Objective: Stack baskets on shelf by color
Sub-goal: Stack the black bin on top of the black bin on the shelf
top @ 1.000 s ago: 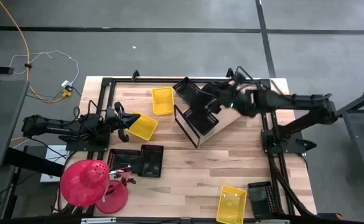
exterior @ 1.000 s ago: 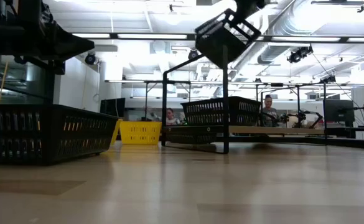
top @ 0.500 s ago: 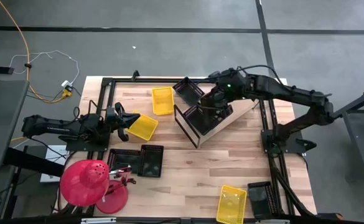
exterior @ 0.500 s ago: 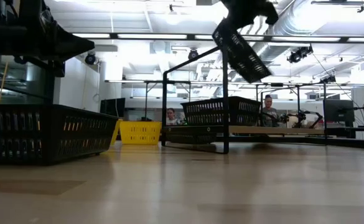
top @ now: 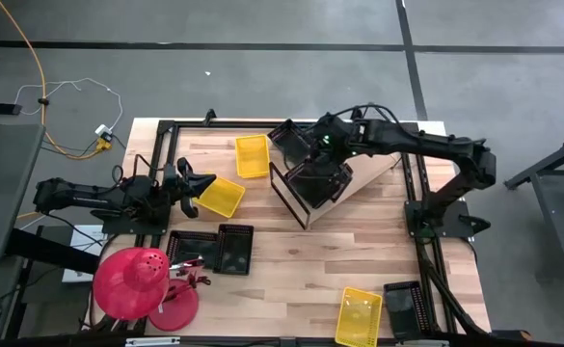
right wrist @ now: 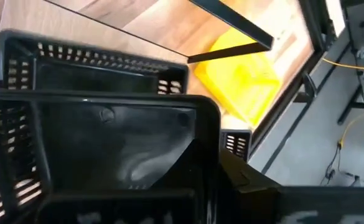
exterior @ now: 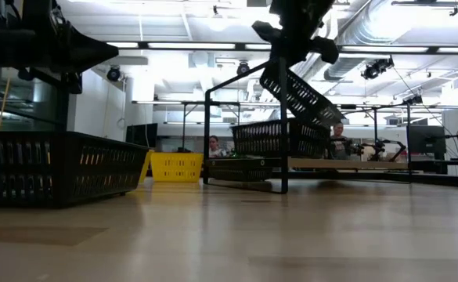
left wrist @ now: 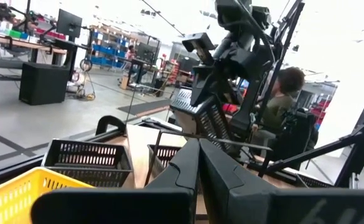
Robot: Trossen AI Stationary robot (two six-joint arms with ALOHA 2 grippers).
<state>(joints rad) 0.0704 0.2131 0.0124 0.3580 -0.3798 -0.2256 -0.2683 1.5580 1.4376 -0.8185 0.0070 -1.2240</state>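
The held black basket slants with its low end over the lower basket's rim [exterior: 333,119], so my right gripper should back off and square it inside the lower basket [exterior: 261,139].
My right gripper [exterior: 295,27] is shut on a black basket [exterior: 297,92], which hangs tilted over the shelf [top: 363,175]. Just below, another black basket [exterior: 279,139] sits on the shelf's slanted wooden board. In the right wrist view the held basket [right wrist: 107,149] fills the front, with the shelf's basket [right wrist: 94,59] behind it. A third black basket [top: 289,138] lies on the table beyond the shelf. My left gripper [top: 207,184] waits shut near the table's left edge, next to a yellow basket [top: 224,197]. My right gripper holds the black basket by its raised end [exterior: 279,66] and comes at it from above, slanting down. The basket hangs below the fingers and slopes down toward the shelf's basket, its low end [exterior: 326,116] just over that basket's rim. The gripper hides the place of contact.
A yellow basket [top: 252,156] lies on the far left, another [top: 359,316] at the near edge beside a black one [top: 404,308]. Two black baskets [top: 214,250] and a red dome [top: 130,281] sit near left. People show beyond the table [exterior: 338,139].
My right gripper has sunk toward the shelf and shifted a little toward the table's left edge, rolling its wrist. The black basket has come down with it and turned about: it now slopes down over the shelf's basket. The left arm keeps its place.
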